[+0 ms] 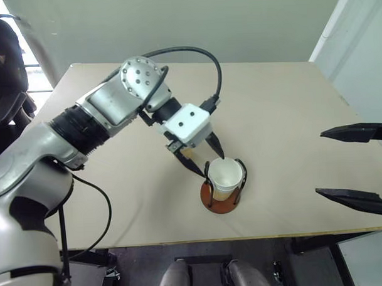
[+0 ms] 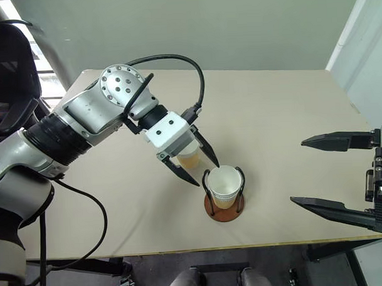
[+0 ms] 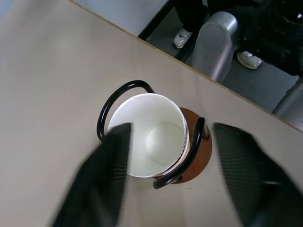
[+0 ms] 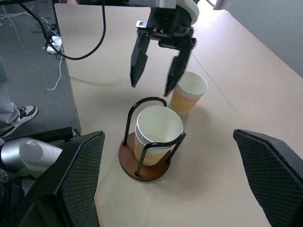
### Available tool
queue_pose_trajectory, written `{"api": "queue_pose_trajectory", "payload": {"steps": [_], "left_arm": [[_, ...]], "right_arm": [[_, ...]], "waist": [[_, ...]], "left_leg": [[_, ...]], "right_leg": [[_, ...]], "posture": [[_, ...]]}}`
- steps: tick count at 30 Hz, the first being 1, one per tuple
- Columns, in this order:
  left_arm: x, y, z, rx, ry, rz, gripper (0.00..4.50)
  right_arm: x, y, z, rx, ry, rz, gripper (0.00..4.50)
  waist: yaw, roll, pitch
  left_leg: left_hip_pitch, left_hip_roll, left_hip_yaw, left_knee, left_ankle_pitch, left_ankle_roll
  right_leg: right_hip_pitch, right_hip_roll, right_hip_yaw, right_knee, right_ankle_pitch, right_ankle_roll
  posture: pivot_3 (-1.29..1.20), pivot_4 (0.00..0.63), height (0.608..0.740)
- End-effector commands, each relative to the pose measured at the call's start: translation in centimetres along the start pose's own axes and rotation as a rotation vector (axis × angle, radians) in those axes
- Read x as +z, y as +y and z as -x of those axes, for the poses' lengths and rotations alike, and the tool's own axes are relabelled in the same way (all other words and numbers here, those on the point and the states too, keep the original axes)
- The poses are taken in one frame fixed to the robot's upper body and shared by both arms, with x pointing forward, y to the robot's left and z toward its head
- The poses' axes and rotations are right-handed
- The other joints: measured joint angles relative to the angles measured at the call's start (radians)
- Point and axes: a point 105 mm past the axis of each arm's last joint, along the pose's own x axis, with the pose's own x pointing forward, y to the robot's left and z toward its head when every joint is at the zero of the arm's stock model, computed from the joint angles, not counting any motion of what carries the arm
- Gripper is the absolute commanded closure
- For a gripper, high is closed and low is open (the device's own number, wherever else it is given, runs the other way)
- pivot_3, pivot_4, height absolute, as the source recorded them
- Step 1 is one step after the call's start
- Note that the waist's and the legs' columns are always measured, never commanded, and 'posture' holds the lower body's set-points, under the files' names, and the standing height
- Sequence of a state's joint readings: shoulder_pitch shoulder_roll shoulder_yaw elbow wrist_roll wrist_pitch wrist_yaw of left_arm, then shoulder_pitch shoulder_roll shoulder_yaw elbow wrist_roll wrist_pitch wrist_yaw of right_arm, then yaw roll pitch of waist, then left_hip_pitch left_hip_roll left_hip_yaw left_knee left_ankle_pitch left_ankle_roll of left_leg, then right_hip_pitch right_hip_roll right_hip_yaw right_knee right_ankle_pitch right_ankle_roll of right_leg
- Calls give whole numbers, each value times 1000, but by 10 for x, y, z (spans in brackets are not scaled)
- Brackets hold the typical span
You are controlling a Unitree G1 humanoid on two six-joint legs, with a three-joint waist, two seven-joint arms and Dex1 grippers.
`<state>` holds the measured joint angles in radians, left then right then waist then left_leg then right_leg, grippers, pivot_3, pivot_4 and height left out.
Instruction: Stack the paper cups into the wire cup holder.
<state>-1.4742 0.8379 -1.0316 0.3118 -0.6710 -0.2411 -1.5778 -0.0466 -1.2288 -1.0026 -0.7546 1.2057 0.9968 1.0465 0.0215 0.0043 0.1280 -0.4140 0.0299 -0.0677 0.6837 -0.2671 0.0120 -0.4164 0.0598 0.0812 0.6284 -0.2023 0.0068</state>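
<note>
My gripper will lower the single paper cup (image 1: 190,154). The stacked cups' rims (image 1: 226,187) sit close together, so it'll sink deep into the stack, adding a narrow part of itself.
The wire cup holder (image 1: 213,205) stands near the table's front edge on its reddish-brown disc, its black loops rising on either side. Stacked paper cups (image 1: 225,174) sit upright inside it, white insides showing, and in the right wrist view two rims (image 4: 158,125) show one inside the other. My left gripper (image 1: 210,165) hangs open just above and to the left of the stack's rim, holding nothing. Behind its fingers a single paper cup (image 2: 189,158) stands upright on the table. At the right, my right gripper (image 2: 297,172) is open and empty, well clear of the holder.
The tan table (image 1: 271,115) stretches bare behind and to the right of the holder. Its front edge (image 1: 244,239) runs close below the holder. A dark chair (image 1: 3,68) stands at the left. A person's shoe (image 4: 21,115) and cables (image 4: 49,42) are on the floor beside the table.
</note>
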Motion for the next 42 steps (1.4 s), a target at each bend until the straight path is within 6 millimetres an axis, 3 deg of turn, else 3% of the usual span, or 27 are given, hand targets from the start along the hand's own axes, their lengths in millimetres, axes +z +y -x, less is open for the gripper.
{"api": "queue_pose_trajectory", "payload": {"steps": [1, 5, 10, 13, 16, 25, 29, 38, 42], "left_arm": [[6, 6, 15, 44, 3, -30, 142], [-20, 5, 42, 166, 85, 100, 23], [-70, -21, 68, 257, 226, 299, 23], [-89, -29, 64, 294, 207, 366, 23], [-98, -20, 55, 370, 107, 420, 23], [-116, -28, 35, 329, 124, 465, 23], [-124, -33, 32, 313, 158, 487, 955], [-129, -33, 28, 297, 190, 470, 4293], [-132, -36, 28, 296, 202, 485, 4448]], "right_arm": [[3, -3, 1, -9, -12, 26, 0], [2, -6, -1, -3, -22, 33, 0], [-1, -8, -3, 4, -31, 34, 0], [-2, -8, -5, 10, -37, 36, 0], [-2, -11, -6, 13, -36, 44, 0], [0, -11, -3, 10, -20, 60, 0], [0, -11, -2, 5, -15, 60, 0], [1, -10, -2, 2, -9, 62, 0], [1, -11, -2, 2, -11, 63, 0]], "waist": [[0, 0, 0], [0, 1, -1], [-2, 5, -2], [0, 6, -2], [16, 6, -2], [16, 6, -2], [17, 6, -2], [17, 6, -2], [16, 6, -2]], "left_leg": [[0, 0, 0, 0, 0, 0], [0, 0, 0, 0, 0, 0], [0, 0, 0, 0, 0, 0], [0, 0, 0, 0, 0, 0], [-2, 0, 0, 2, 0, 1], [-5, -1, 3, 14, -3, 7], [-5, -1, 3, 14, -3, 7], [-5, -1, 3, 15, -4, 9], [-5, -1, 4, 15, -4, 9]], "right_leg": [[0, 0, 0, 0, 0, 0], [0, 0, 0, 0, 0, 0], [-1, 0, 0, 1, 0, 0], [-2, 0, 0, 1, 0, 0], [-2, -1, 0, 1, 1, 1], [-1, -3, 0, 0, 2, 5], [-1, -3, 0, 0, 2, 5], [-1, -3, 0, 0, 3, 6], [-1, -3, 0, 0, 3, 6]], "posture": [[0, 150, 740], [0, 150, 740], [0, 150, 740], [0, 150, 740], [0, 150, 740], [0, 150, 740], [0, 150, 740], [0, 150, 740], [0, 150, 740]]}}
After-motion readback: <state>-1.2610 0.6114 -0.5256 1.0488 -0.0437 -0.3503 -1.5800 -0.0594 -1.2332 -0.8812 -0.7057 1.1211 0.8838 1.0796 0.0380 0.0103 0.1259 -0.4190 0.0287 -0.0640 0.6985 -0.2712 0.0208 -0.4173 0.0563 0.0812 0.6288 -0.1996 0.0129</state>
